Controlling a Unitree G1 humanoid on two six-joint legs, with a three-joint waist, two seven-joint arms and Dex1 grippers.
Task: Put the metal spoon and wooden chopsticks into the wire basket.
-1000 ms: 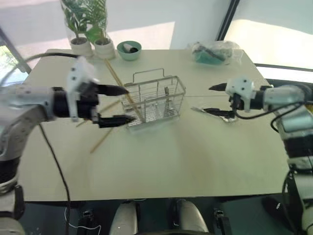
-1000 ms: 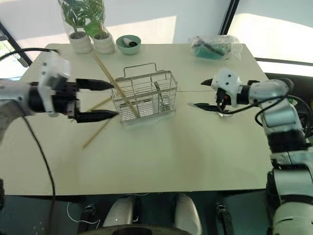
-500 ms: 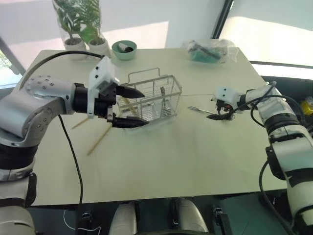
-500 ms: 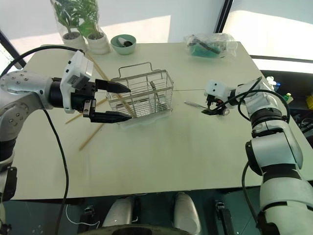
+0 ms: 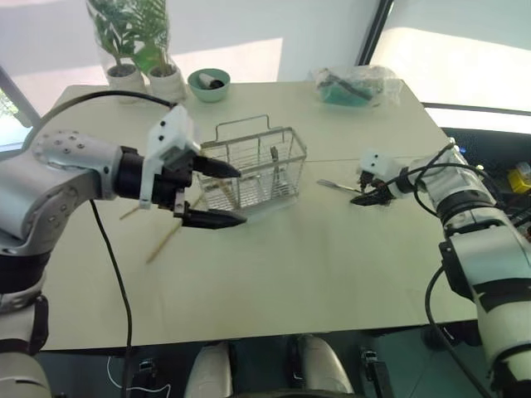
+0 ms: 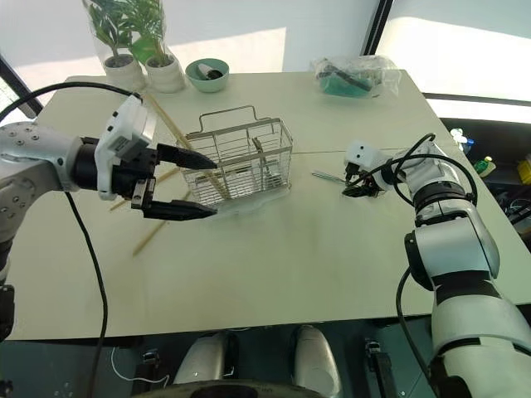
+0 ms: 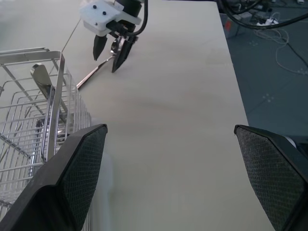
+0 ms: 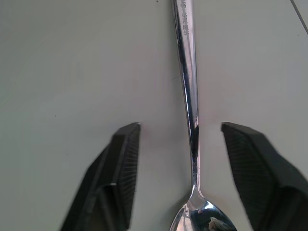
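I expect the metal spoon (image 5: 335, 185) to lean with its handle sticking up above the basket's rim when I lower it bowl first, because the wire basket (image 5: 254, 169) is shallow.
The metal spoon (image 8: 187, 72) lies flat on the table right of the wire basket (image 5: 253, 170). My right gripper (image 5: 365, 197) is down at the table over the bowl end. Its fingers (image 8: 120, 168) straddle the handle, open, with a gap on each side. My left gripper (image 5: 239, 196) hovers wide open beside the basket's left end, holding nothing. One of the wooden chopsticks (image 6: 178, 137) leans across the basket's left part. Two more chopsticks (image 5: 164, 240) lie on the table left of the basket, partly hidden by my left arm.
A green bowl (image 5: 208, 83) and two potted plants (image 5: 137, 50) stand at the back left. A clear bag with green contents (image 5: 357, 85) lies at the back right. A black cable hangs from my left arm. Bare table (image 5: 315, 265) stretches in front of the basket.
My right gripper has come down to the table onto the spoon and its fingers have drawn closer together. The left gripper stays open by the basket. The camera has shifted.
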